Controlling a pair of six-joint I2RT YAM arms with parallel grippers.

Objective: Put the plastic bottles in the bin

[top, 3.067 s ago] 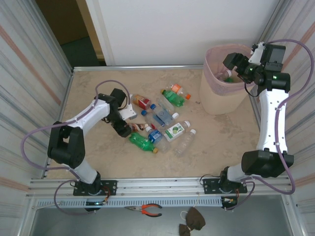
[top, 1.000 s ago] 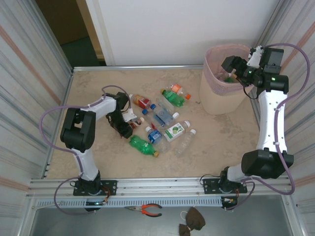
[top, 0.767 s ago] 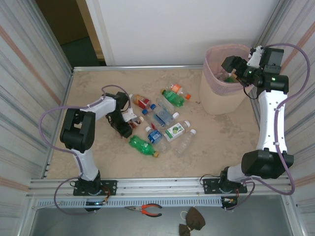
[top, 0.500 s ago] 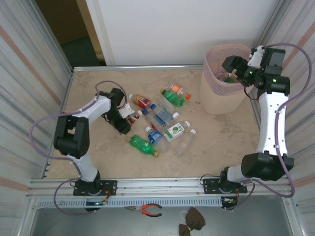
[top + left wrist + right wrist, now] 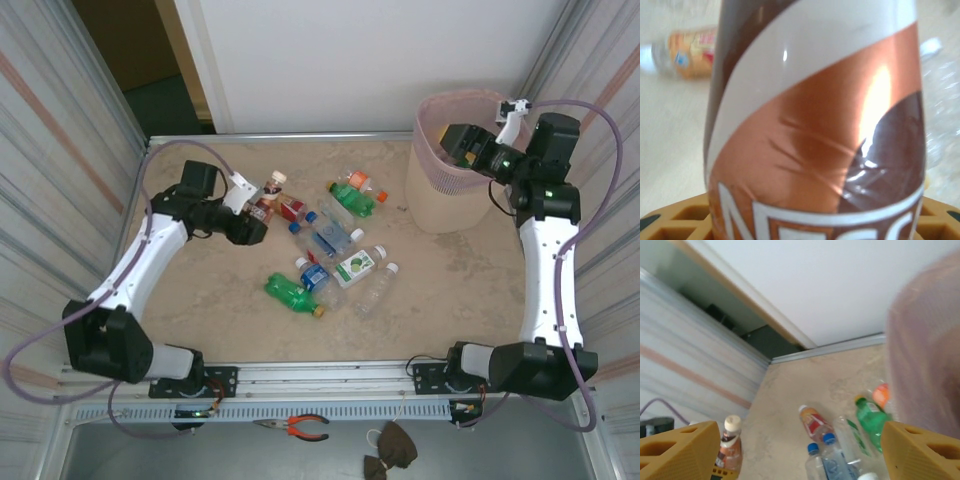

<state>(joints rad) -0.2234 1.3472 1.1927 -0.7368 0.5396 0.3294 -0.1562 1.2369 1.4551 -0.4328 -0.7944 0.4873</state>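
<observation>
The brown bottle's cap [image 5: 278, 177] stands clear above the left gripper's fingers, so the robot's right gripper should keep reaching across until its open fingers are around the bottle's neck [image 5: 273, 187].
My left gripper [image 5: 252, 212] is shut on a brown, copper and white labelled bottle [image 5: 268, 192] with a cream cap, held upright above the table's left half. In the left wrist view that bottle [image 5: 815, 115] stands between the yellow pads [image 5: 675, 222]. Several plastic bottles lie in a loose pile mid-table: a green one [image 5: 292, 293], another green one [image 5: 355, 200], clear blue-capped ones [image 5: 330, 238], a red-labelled one [image 5: 290, 208]. The pink-beige bin [image 5: 440, 195] stands at the back right. My right gripper [image 5: 455, 143] hangs open at the bin's rim, and in its own view [image 5: 800, 455] nothing sits between its fingers.
Striped walls close in both sides of the table [image 5: 200, 300]. A metal rail runs along the near edge. Red-handled pliers [image 5: 300, 428] lie on the shelf below it. The bin's blurred wall [image 5: 927, 345] fills the right side of the right wrist view.
My left gripper closed on the brown bottle and lifted it up and back out of the pile, the arm stretching out. The right gripper shifted slightly left at the bin's rim.
</observation>
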